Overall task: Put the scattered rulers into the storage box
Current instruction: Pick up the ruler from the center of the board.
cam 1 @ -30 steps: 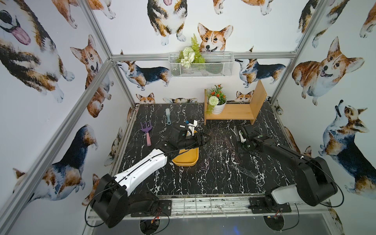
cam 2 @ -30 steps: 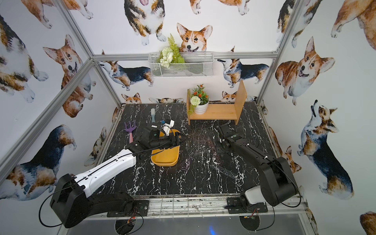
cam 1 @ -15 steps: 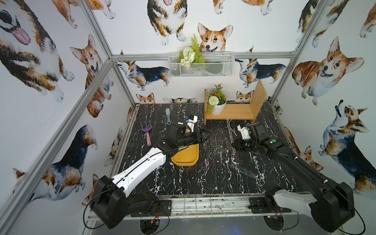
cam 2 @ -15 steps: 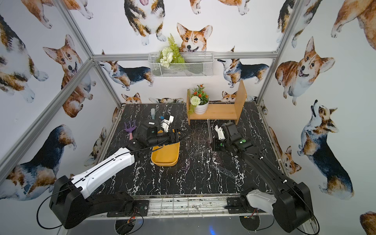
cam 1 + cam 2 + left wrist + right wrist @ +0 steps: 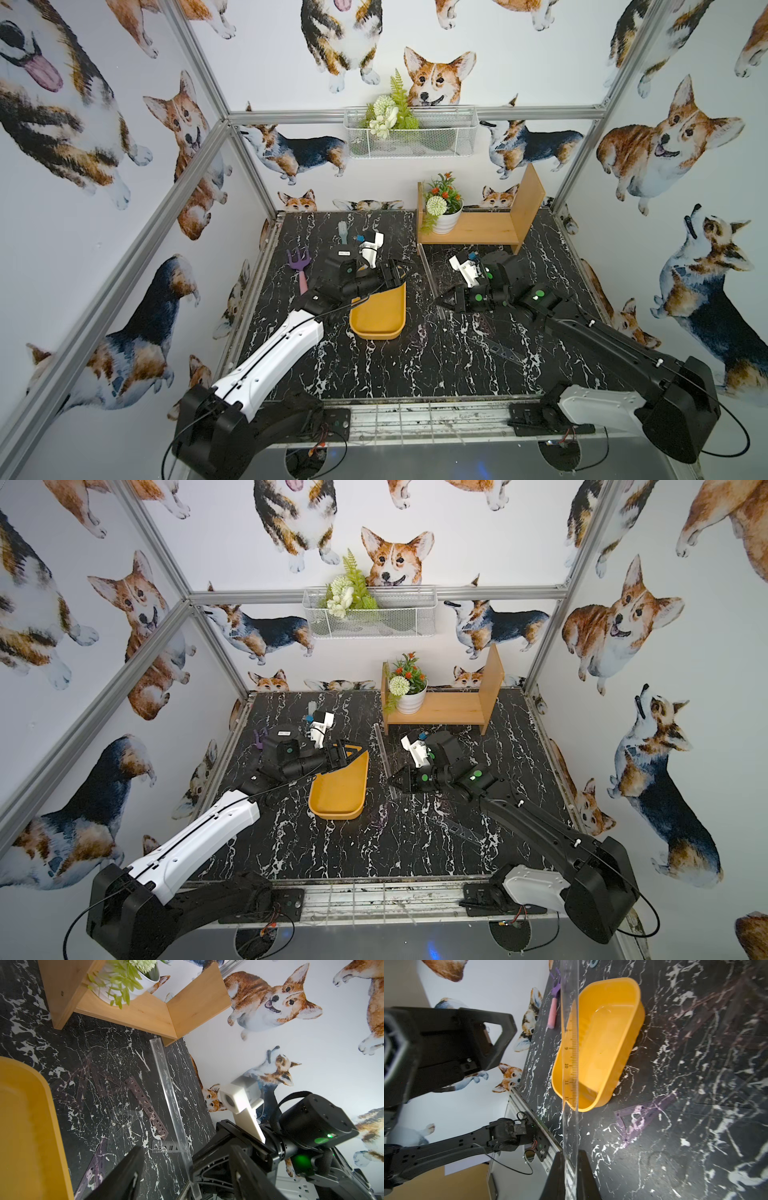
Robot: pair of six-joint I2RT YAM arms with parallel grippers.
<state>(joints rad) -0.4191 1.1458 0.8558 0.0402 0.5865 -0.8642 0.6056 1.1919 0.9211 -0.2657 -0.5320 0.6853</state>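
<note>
The clear ruler's free length (image 5: 428, 269) is facing my open left gripper (image 5: 407, 273). My right gripper should now bring the clear ruler there until my left gripper closes, and then let go.
The right gripper (image 5: 439, 302) (image 5: 569, 1154) is shut on one end of a long clear ruler (image 5: 428, 270) (image 5: 571, 1059). It holds the ruler just right of the yellow storage box (image 5: 376, 334) (image 5: 623, 1059), and the ruler runs back toward the shelf. My left gripper (image 5: 397, 274) (image 5: 185, 1151) stands open over the box's far end with nothing between its fingers. It faces the right gripper (image 5: 193, 1169) and the ruler (image 5: 168, 1088). More rulers lie flat on the table right of the box: a dark stencil strip (image 5: 145, 1105), a clear set square (image 5: 122, 1120) and a purple set square (image 5: 643, 1113).
A purple toy fork (image 5: 300, 266) and a pale blue brush (image 5: 343, 232) lie at the back left. The wooden shelf (image 5: 478, 232) with a potted plant (image 5: 442, 208) stands at the back right. A wire basket (image 5: 409, 137) hangs on the back wall.
The right arm has swung left and forward toward the box with the clear ruler in its grip. The left gripper has drawn back slightly to the left.
</note>
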